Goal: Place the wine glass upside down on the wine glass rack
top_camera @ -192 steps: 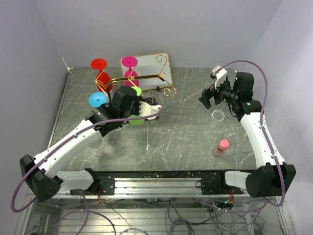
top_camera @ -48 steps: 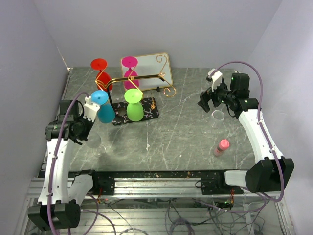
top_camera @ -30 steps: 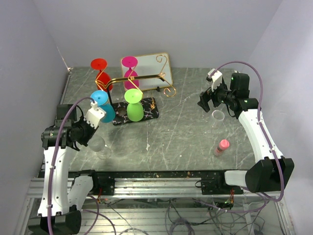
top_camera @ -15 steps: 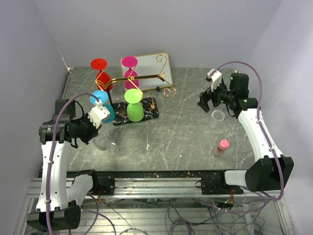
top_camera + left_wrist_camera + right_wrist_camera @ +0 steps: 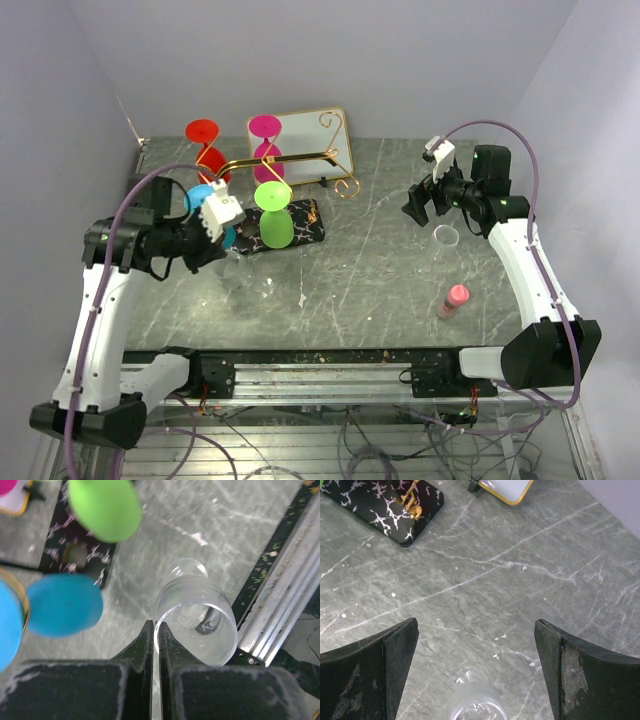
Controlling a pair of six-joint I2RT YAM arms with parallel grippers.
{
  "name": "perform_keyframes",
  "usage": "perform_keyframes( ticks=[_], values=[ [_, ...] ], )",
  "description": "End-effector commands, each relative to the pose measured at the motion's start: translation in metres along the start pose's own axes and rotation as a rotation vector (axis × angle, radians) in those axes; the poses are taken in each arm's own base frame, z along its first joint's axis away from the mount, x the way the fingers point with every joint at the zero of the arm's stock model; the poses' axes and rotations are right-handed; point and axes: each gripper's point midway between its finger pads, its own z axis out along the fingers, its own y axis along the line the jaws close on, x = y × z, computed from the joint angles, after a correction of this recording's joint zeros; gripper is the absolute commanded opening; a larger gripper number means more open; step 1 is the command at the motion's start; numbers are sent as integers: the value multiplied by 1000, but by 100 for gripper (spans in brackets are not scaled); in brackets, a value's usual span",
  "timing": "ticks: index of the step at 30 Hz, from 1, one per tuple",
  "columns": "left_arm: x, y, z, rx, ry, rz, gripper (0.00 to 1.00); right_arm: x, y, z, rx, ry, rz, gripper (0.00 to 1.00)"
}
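Observation:
My right gripper should keep its fingers open until they touch the foot [image 5: 186, 569], because my left gripper holds the clear wine glass [image 5: 197, 634] by its rim and leaves that foot free.
My left gripper [image 5: 222, 255] [image 5: 155, 630] is shut on the rim of a clear wine glass [image 5: 238, 274] [image 5: 196, 615], which it holds above the table just in front of the rack's left end. The wine glass rack [image 5: 285, 160] is a gold wire stand on a black marbled base [image 5: 305, 228] [image 5: 75, 545] [image 5: 380, 505]. Upside down on it hang a red glass [image 5: 205, 140], a pink glass [image 5: 266, 135], a blue glass [image 5: 198, 198] [image 5: 62, 605] and a green glass [image 5: 272, 215] [image 5: 105, 507]. My right gripper [image 5: 420, 205] [image 5: 476, 625] is open above a second clear glass [image 5: 446, 236] [image 5: 472, 705], not touching it.
A gold-rimmed white tray [image 5: 312, 130] [image 5: 502, 487] leans behind the rack. A small pink bottle [image 5: 453, 299] stands on the grey marble table at the front right. Walls close in the left, back and right sides.
My left arm has lifted the clear glass off the table and swung it right, closer to the rack. The right arm has barely moved.

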Motion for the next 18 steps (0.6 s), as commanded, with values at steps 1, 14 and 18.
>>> perform_keyframes(
  ticks=[1, 14, 18],
  values=[
    [-44, -18, 17, 65, -67, 14, 7, -25, 1, -7, -18, -47, -20, 100],
    [-178, -35, 11, 177, -319, 83, 7, -81, 6, -35, -16, -168, 47, 97],
    [-229, -20, -2, 133, -450, 7, 7, -119, 10, -55, -31, -246, 69, 95]
  ],
)
